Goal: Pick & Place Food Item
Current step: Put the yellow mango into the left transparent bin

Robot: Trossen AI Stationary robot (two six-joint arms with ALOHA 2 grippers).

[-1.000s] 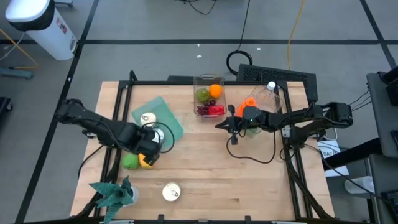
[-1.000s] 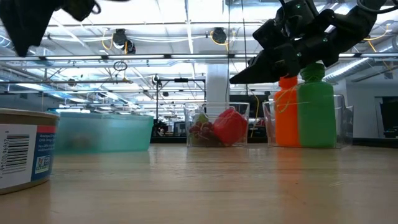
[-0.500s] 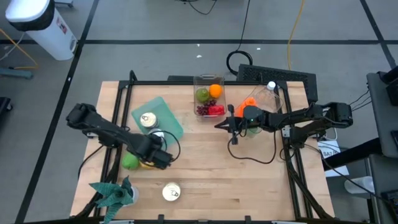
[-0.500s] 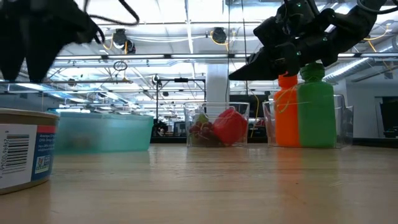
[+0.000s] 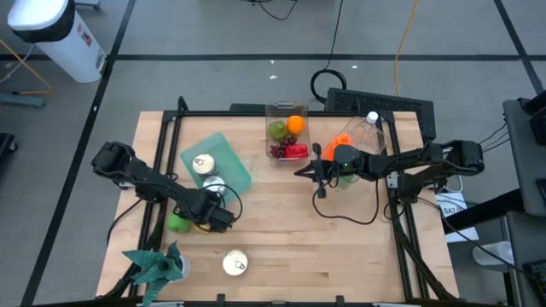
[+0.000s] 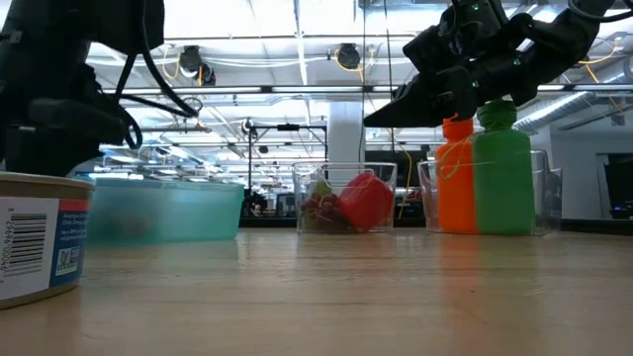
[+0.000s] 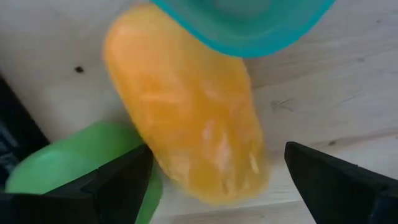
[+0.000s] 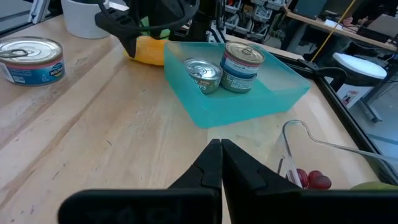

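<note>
My left gripper's fingers are straddling the narrow width of the yellow fruit's loose end, with the green fruit outside. The gripper should go on down until they are on either side of that end, then close.
A yellow oblong fruit lies on the wooden table, one end under the rim of a teal tray. A green fruit lies beside it. My left gripper points down over the yellow fruit, open, with one finger between the two fruits and the other on the bare wood. My right gripper hangs shut above the middle of the table, near a clear bin of fruit, and holds nothing.
The teal tray holds three cans. Another can stands near the front edge, beside a green potted plant. A clear bin with orange and green bottles stands at the back right. Bare wood lies in the table's middle.
My left gripper has come down from well above the table to just over the yellow fruit, rolling about its own line as it sank. The fruits and my right gripper have stayed where they were.
</note>
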